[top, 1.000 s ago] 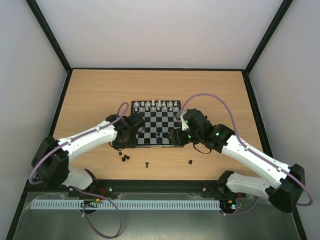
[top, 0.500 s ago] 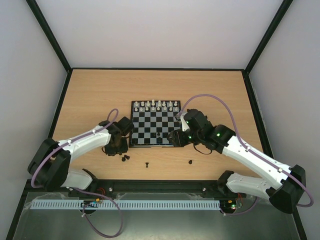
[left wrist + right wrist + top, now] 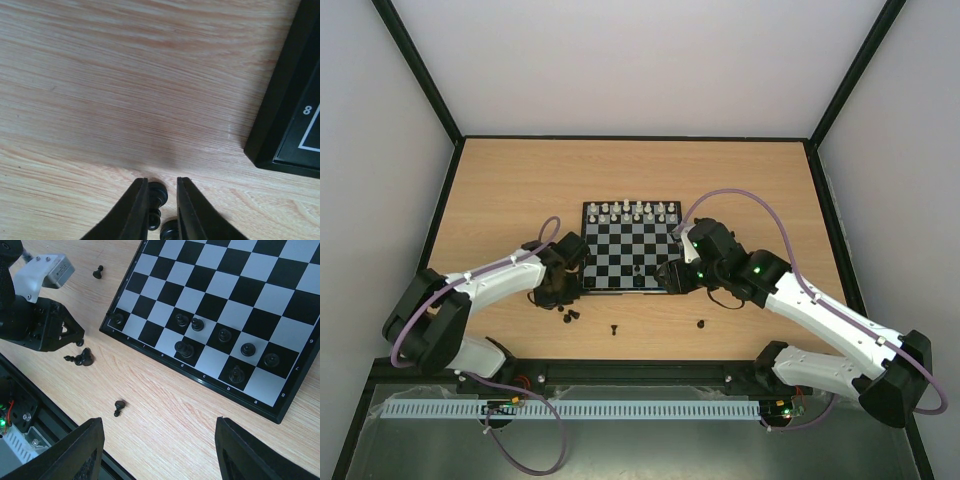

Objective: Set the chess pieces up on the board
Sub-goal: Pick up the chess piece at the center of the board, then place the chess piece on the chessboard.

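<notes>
The black pawn (image 3: 158,194) is off-centre against a finger of my left gripper. Next, I open the gripper wider and center it on the pawn's head (image 3: 154,220) before I lift the pawn.
The board (image 3: 630,248) lies mid-table, with white chess pieces (image 3: 632,210) along its far row. In the right wrist view several black pieces (image 3: 220,334) stand on the board's near rows (image 3: 150,332). My left gripper (image 3: 562,298) is low over the table just off the board's near left corner. Its jaws (image 3: 162,180) stand narrowly open around a lying black piece (image 3: 158,192), which touches the left finger; a second black piece (image 3: 169,229) lies beside it. My right gripper (image 3: 669,275) hovers over the board's near edge, wide open and empty (image 3: 159,422).
Loose black pieces lie on the wood near the front: a pair (image 3: 568,316), one (image 3: 615,329) and one (image 3: 701,323). In the right wrist view another loose piece (image 3: 98,273) lies left of the board. The board's frame corner (image 3: 280,150) is right of my left fingers.
My left arm has drawn back from the board's left edge and come down over the loose black pieces. The right arm has barely moved.
</notes>
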